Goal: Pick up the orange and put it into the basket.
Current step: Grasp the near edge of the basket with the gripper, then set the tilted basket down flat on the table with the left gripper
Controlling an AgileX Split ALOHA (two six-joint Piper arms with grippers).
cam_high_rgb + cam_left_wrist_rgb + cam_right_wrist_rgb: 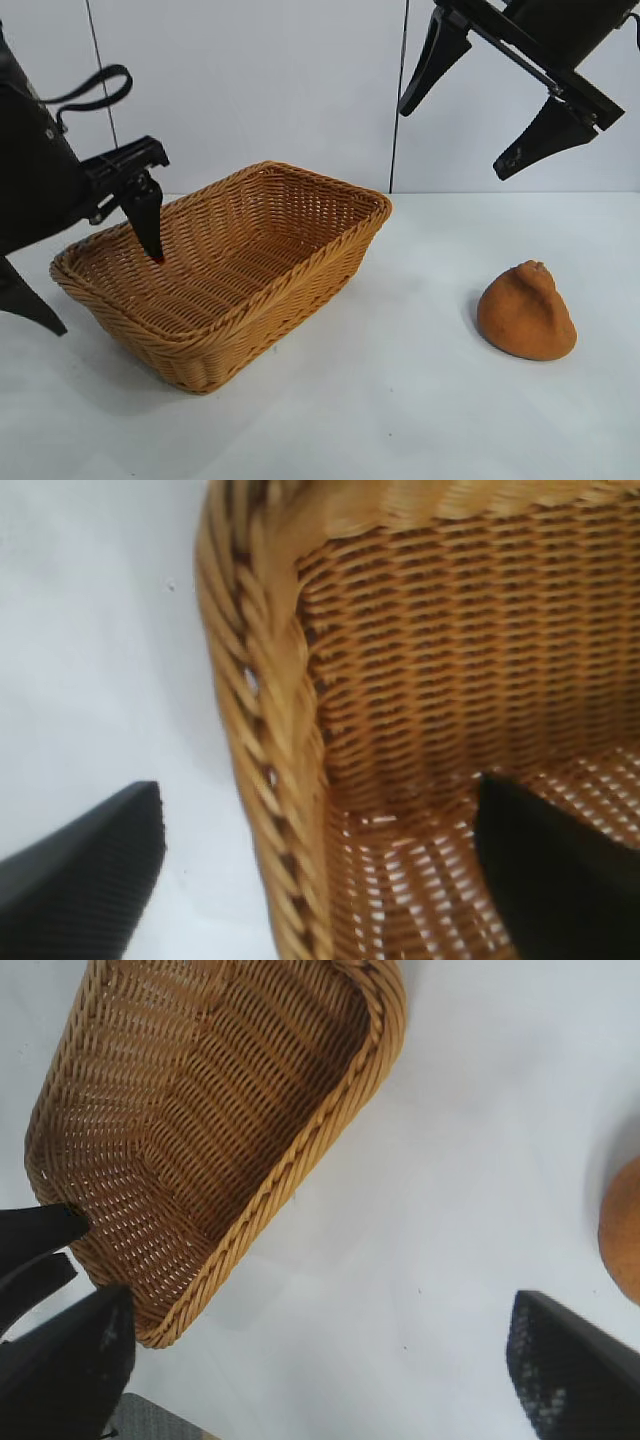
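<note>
The basket (240, 262) lies at a slant and well away from the orange. My left gripper should take hold of the basket's end rim (106, 309) and swing the basket straight first.
The orange (525, 310), dull orange-brown with a knobby top, sits on the white table at the right, well apart from the basket (300, 262). Its edge shows in the right wrist view (626, 1230). My right gripper (452, 140) is open and empty, high above the table between basket and orange; in its own view (320, 1300) only bare table lies between the fingers. My left gripper (108, 294) is open and straddles the basket's left rim (270, 780), with one finger (148, 222) inside the basket and the other outside on the table side.
The white table (400, 400) stretches between basket and orange. A white wall stands behind. The left arm's dark finger (35, 1235) shows at the basket's end in the right wrist view, with a grey patch (150, 1422) at the table edge.
</note>
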